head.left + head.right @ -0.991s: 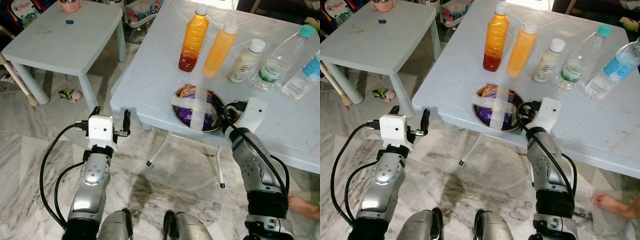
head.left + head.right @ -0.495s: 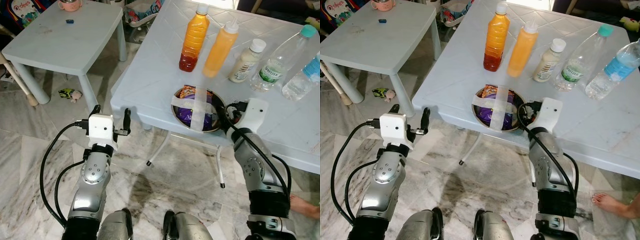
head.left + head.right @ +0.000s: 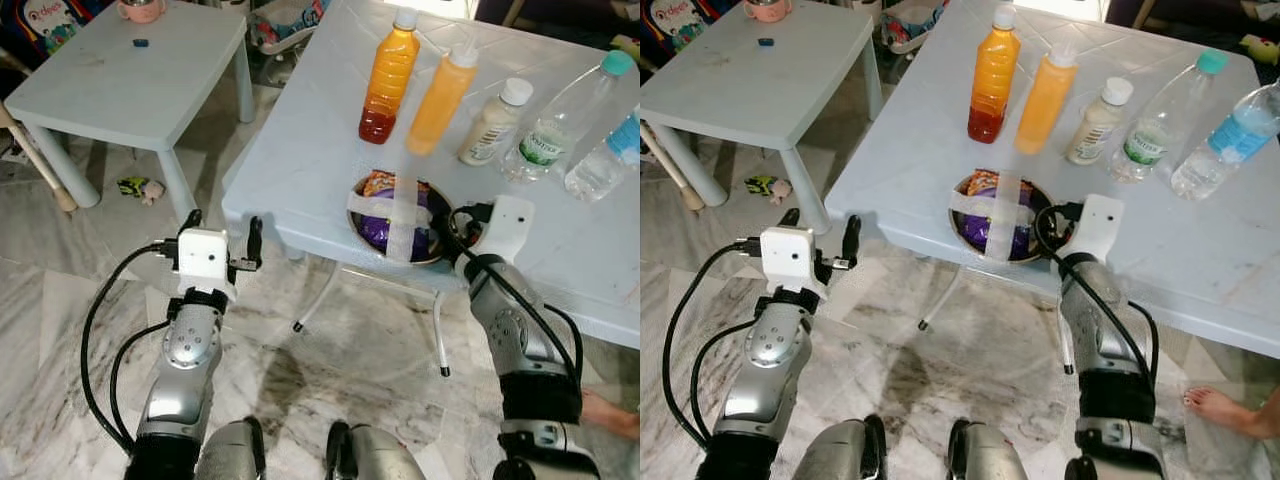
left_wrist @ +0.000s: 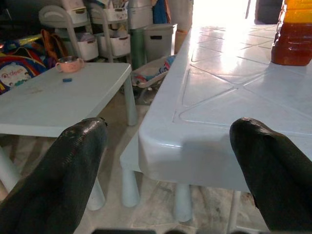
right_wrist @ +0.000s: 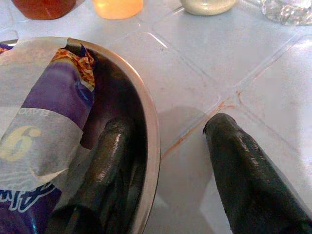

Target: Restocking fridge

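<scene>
I expect the purple snack packet (image 3: 375, 232) to stay in place when I carry the steel bowl by its side, because crossed pieces of tape (image 3: 403, 210) reach the bowl's rim.
A steel bowl (image 3: 351, 201) sits at the near edge of the white table (image 3: 320, 140). It holds a purple snack packet (image 5: 53, 97) under two crossed strips of tape (image 3: 400, 215). My right gripper (image 5: 170, 141) is open and straddles the bowl's right rim (image 5: 148, 117). One finger (image 5: 109, 151) is inside the bowl and the other (image 5: 239, 156) rests outside on the tabletop. My left gripper (image 3: 223, 218) is open and held in front of the table's near left corner (image 4: 161, 146), holding nothing.
Behind the bowl stand an amber drink bottle (image 3: 386, 75), an orange squeeze bottle (image 3: 440, 90), a cream bottle (image 3: 493, 122) and two water bottles (image 3: 560, 115). A low white table (image 3: 120, 80) stands to the left. A bare foot (image 3: 1225, 405) shows at the right.
My right wrist has crept slightly forward at the bowl's rim. The left arm and the bottles have not moved.
</scene>
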You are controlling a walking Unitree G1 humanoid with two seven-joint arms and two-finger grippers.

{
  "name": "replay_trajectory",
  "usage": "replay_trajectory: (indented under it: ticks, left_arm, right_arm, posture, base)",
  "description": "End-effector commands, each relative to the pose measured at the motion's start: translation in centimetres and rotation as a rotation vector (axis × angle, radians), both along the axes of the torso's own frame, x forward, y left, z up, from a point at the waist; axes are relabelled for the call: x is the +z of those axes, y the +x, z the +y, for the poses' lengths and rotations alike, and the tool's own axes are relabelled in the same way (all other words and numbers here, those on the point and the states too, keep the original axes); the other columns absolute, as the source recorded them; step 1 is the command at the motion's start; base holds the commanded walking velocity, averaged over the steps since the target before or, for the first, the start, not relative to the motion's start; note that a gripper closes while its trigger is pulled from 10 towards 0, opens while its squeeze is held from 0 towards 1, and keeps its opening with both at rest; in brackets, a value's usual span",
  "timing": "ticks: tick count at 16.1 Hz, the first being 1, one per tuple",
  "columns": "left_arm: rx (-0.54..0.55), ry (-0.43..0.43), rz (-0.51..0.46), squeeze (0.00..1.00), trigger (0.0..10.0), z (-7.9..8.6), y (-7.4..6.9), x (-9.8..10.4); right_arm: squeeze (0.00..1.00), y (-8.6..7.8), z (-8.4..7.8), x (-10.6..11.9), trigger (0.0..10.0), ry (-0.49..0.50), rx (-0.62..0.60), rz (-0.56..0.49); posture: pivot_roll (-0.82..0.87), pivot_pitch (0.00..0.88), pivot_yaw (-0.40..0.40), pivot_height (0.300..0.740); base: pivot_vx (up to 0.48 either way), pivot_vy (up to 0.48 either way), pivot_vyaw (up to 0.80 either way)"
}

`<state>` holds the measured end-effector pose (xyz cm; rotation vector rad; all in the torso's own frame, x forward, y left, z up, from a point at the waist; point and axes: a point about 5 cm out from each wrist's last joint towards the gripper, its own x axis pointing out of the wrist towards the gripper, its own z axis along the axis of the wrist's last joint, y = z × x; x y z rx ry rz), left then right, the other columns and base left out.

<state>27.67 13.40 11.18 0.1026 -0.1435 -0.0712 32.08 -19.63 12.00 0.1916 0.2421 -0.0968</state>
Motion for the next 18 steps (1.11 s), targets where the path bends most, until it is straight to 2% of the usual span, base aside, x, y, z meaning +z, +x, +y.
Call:
replay_trajectory:
  ticks: [1, 2, 3, 18]
  left_arm:
    - [0.0, 0.006, 0.006, 0.0, 10.0, -0.2, -0.11, -0.16]
    - [0.0, 0.006, 0.005, 0.0, 10.0, -0.2, -0.12, -0.16]
    - [-0.001, 0.006, 0.005, 0.0, 10.0, -0.22, -0.12, -0.14]
    - [-0.003, 0.001, 0.004, 0.0, 10.0, -0.39, 0.01, -0.09]
  right_arm:
    - [0.0, -0.04, -0.51, -0.72, 9.8, -0.017, -0.016, 0.033]
    - [0.0, 0.03, -0.52, -0.68, 5.6, -0.017, -0.017, 0.031]
    - [0.0, 0.12, -0.54, -0.63, 0.0, -0.022, -0.018, 0.029]
    - [0.0, -0.55, -0.24, -1.45, 0.0, 0.027, -0.054, 0.054]
  posture:
    - [0.02, 0.158, -0.079, 0.74]
    - [0.02, 0.16, -0.077, 0.74]
    - [0.02, 0.159, -0.079, 0.74]
    - [0.01, 0.162, -0.078, 0.74]
  base:
    - [0.0, 0.0, 0.0]
    - [0.0, 0.0, 0.0]
    - [0.0, 0.0, 0.0]
    - [0.0, 0.0, 0.0]
